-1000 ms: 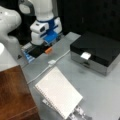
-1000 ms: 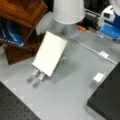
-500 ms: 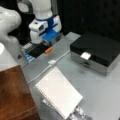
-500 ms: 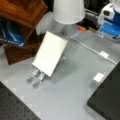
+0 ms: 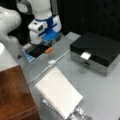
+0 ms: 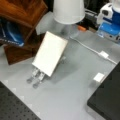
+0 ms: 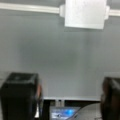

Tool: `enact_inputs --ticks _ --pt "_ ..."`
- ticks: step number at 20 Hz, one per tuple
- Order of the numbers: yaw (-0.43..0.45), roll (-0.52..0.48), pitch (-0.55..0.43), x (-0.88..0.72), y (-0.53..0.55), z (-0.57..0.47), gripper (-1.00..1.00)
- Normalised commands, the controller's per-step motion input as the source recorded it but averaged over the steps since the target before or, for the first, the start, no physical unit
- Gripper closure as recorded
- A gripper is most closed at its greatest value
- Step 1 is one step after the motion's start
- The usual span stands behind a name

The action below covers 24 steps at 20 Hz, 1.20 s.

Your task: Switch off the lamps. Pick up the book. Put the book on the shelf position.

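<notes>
The book's near edge [image 5: 69, 81] is straight and has free space around it, so the book will stay flat and come away from its metal stand when I lift.
The book [image 5: 58, 92] is a flat white notebook leaning tilted on a small metal stand, with its spiral holes along the lower left edge; it also shows in a front view [image 6: 50, 56]. The shelf position is the reddish-brown wooden board [image 5: 13, 96] just left of the book. A white lamp shade [image 6: 68, 10] stands behind the book. My gripper [image 5: 46, 42] hovers at the back of the table, behind a white inline switch [image 7: 85, 13] on a cable. In the wrist view its black fingers [image 7: 20, 95] stand wide apart, open, with nothing between them.
A black-topped metal box [image 5: 97, 52] sits at a front view's right. The white cable and switch [image 5: 52, 62] run across the grey table between gripper and book. An orange part [image 5: 48, 50] lies under the gripper. A wooden structure [image 6: 22, 12] holding a blue object rises beside the book.
</notes>
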Motion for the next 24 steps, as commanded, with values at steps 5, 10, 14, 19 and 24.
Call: enact_inputs --ticks 5,10,14,19,24 --pt "0.039 0.135 0.131 0.12 0.09 0.26 -1.0" --pt "0.057 0.093 0.169 0.24 0.09 0.26 -1.0" --pt "0.085 0.039 0.22 0.37 0.02 0.22 -1.0" --pt "0.105 0.011 0.271 0.53 -0.04 0.27 -1.0" --pt "0.113 -0.028 0.318 0.69 -0.09 0.36 -1.0"
